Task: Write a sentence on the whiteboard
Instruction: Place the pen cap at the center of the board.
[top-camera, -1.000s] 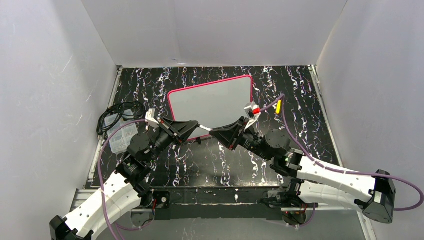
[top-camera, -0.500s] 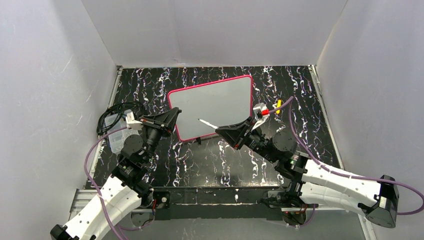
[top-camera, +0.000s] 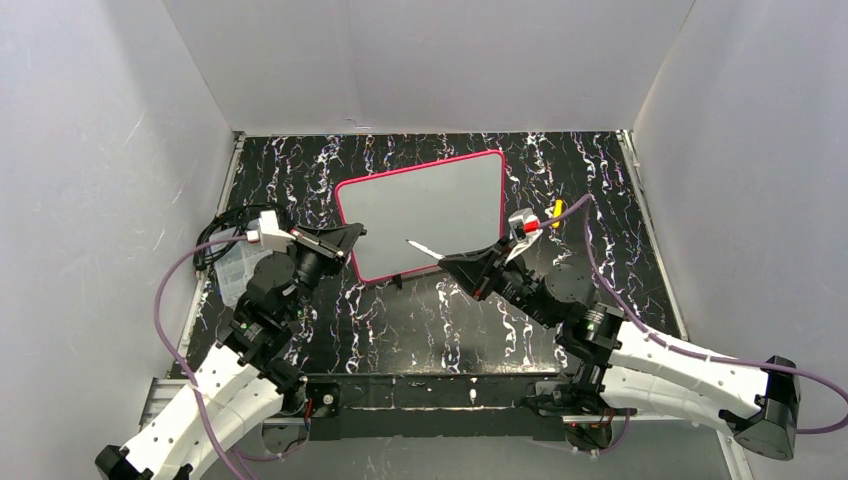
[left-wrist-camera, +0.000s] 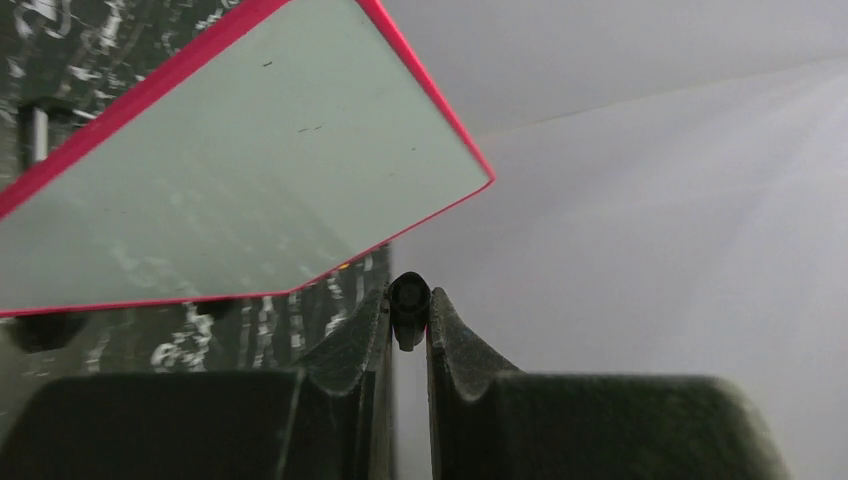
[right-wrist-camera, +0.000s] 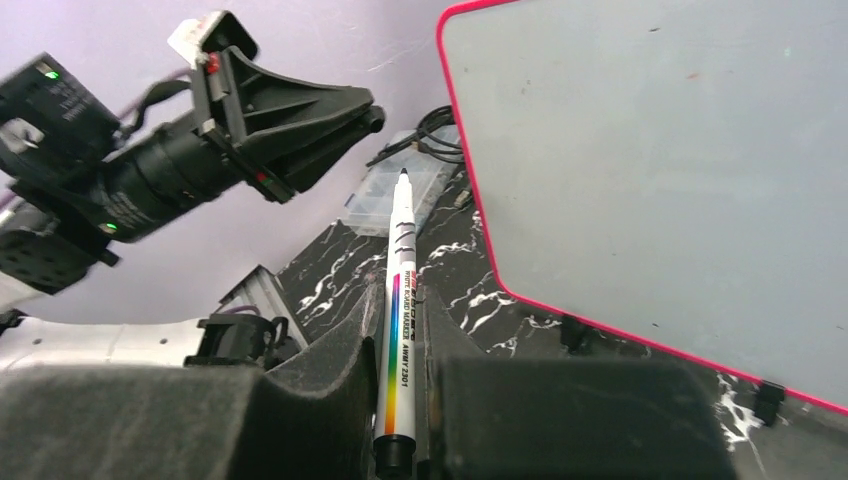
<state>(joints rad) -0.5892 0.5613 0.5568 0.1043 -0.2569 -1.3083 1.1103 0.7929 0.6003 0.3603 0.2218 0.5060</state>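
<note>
The black cap is clear of the marker's tip (top-camera: 408, 241), so I should carry on moving my left gripper down to the open table (top-camera: 331, 296) beside the whiteboard and let go of the cap.
The whiteboard (top-camera: 420, 215), grey-white with a pink-red frame, lies at the middle back of the table; it also shows in the left wrist view (left-wrist-camera: 230, 190) and the right wrist view (right-wrist-camera: 660, 170). Its surface is blank and no sentence shows. My right gripper (top-camera: 450, 263) is shut on a white marker (top-camera: 420, 247) whose bare tip points left toward my left gripper; the marker (right-wrist-camera: 403, 230) stands between my right gripper's (right-wrist-camera: 400, 310) fingers. My left gripper (top-camera: 357, 232) sits at the board's left near corner, shut on a small black cap (left-wrist-camera: 409, 300).
A clear plastic box (top-camera: 240, 275) and a coil of black cables (top-camera: 235, 225) lie at the left edge of the table. A small yellow object (top-camera: 557, 212) lies right of the board. White walls enclose the table on three sides.
The two grippers were together at the marker one second ago. My left gripper has pulled away to the left with the cap, and my right gripper has drawn back slightly to the right with the marker.
</note>
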